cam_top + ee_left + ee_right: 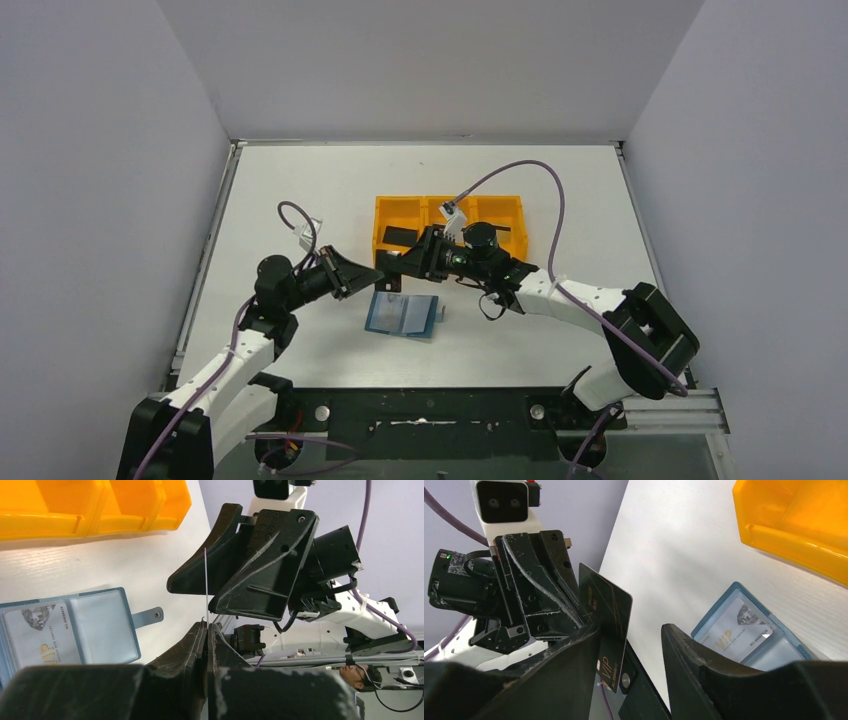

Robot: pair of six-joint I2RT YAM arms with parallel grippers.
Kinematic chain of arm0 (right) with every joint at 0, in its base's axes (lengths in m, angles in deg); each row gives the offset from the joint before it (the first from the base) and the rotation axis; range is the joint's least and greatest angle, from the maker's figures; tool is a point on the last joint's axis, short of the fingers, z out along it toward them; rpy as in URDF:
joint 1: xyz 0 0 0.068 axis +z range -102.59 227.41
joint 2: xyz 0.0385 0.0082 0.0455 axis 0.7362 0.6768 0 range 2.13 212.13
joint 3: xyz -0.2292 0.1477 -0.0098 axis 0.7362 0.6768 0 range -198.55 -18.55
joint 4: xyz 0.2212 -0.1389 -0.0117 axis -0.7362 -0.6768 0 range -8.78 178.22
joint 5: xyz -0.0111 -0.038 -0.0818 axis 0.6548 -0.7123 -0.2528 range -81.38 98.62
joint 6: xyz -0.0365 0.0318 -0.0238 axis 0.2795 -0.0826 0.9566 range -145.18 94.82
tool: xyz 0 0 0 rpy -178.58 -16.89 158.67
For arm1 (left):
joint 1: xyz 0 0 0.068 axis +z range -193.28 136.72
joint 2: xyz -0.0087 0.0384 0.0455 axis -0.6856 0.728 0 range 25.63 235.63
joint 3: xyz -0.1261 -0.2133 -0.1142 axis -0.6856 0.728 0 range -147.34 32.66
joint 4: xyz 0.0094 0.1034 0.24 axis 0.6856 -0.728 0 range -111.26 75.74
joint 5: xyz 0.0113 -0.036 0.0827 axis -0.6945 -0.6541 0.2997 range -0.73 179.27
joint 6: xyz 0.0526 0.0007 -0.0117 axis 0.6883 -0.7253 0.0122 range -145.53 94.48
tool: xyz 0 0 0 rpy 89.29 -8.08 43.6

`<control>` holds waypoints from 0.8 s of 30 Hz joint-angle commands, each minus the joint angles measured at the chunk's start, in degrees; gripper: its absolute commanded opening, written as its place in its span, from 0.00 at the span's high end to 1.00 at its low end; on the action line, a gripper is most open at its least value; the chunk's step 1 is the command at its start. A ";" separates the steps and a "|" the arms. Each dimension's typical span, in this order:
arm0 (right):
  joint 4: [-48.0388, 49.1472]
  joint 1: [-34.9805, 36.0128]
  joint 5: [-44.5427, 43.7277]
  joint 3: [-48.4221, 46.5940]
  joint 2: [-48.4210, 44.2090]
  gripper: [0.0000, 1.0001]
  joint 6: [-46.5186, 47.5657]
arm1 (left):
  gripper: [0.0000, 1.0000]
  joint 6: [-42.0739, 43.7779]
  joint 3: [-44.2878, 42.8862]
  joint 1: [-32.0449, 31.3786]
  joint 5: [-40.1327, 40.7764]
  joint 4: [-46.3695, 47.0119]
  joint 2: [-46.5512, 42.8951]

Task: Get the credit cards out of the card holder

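The black credit card [389,274] is held by my left gripper inside my right gripper's open fingers. My right gripper should close on it [206,580] first, before my left gripper opens.
The teal card holder [405,315] lies open on the table, also in the left wrist view [75,630] and the right wrist view [751,630]. A silver-grey VIP card [42,635] sits in its left pocket. My left gripper [209,625] is shut on a black credit card [606,607] and holds it roughly flat above the table, just behind the holder's far edge. The card shows edge-on in the left wrist view [205,580]. My right gripper [631,630] is open, and its two fingers stand either side of that card, the card close to the left finger.
An orange three-compartment tray [450,205] stands just behind the grippers, with a black card [399,236] in its left compartment. The tray also shows in the left wrist view [75,510] and the right wrist view [794,525]. Grey walls close in the table's sides.
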 commanded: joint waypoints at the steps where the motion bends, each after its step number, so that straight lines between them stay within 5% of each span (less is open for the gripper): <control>1: 8.72 -0.27 3.52 -1.05 0.75 0.58 -3.20 | 1.00 -0.73 -0.17 1.50 -3.87 5.74 -1.29; 5: 9.89 -0.50 4.55 -0.94 0.45 0.77 -3.36 | 1.00 -0.90 -0.52 3.27 -5.14 5.78 -0.93; 17: 18.01 -1.07 9.32 0.54 1.14 0.94 -7.60 | 1.00 -2.63 0.29 4.70 -6.54 9.23 0.31; 24: 13.77 -1.65 7.07 0.61 -0.52 0.99 -6.02 | 0.58 -2.07 -0.09 5.72 -7.16 7.95 -0.04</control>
